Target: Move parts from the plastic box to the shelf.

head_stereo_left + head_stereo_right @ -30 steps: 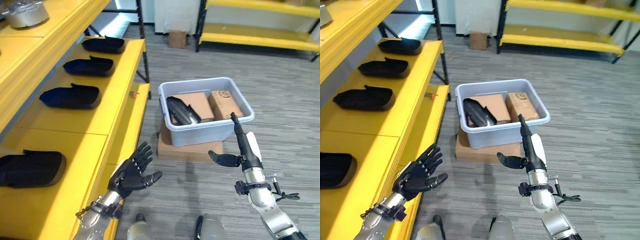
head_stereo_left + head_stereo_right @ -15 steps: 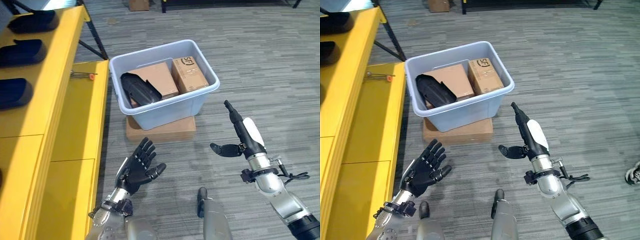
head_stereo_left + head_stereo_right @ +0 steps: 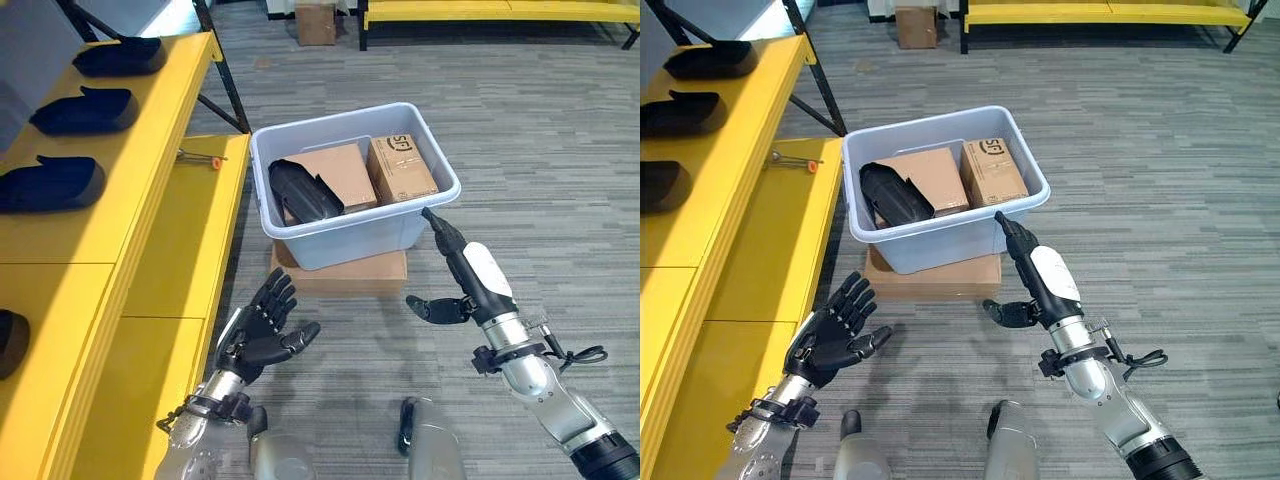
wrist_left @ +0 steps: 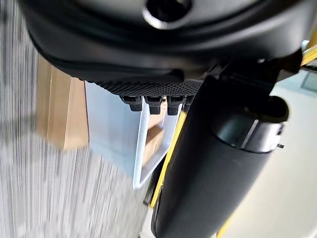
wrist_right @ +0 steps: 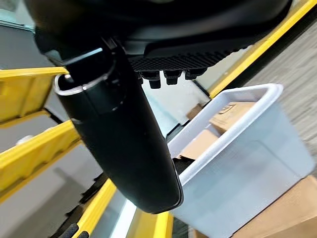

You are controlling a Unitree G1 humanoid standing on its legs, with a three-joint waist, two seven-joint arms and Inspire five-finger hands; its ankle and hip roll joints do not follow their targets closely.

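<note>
The black moulded part (image 3: 303, 193) is lying straight over the carton's edge (image 3: 290, 214), so I expect its far end to stay stiff when I pick it up by one end.
A pale grey plastic box (image 3: 352, 235) stands on a flat cardboard slab (image 3: 340, 272) on the floor. Inside it lie a black moulded part (image 3: 303, 193) and two brown cartons (image 3: 400, 168). Several more black parts (image 3: 50, 184) rest on the yellow shelf (image 3: 110, 225) to the left. My left hand (image 3: 258, 335) hovers open, palm facing inward and thumb up, in front of the box and beside the shelf's lower ledge. My right hand (image 3: 468, 282) is open too, its straight fingers reaching close to the box's front right corner, holding nothing.
A small orange-tipped tool (image 3: 198, 156) lies on the lower yellow ledge beside the box. A cardboard box (image 3: 316, 22) and another yellow rack (image 3: 500, 12) stand at the far back. Grey carpet stretches to the right of the box.
The camera has shifted, so the whole scene has moved in view. Both hands stay open, and the right fingertips now sit closer to the box's front corner.
</note>
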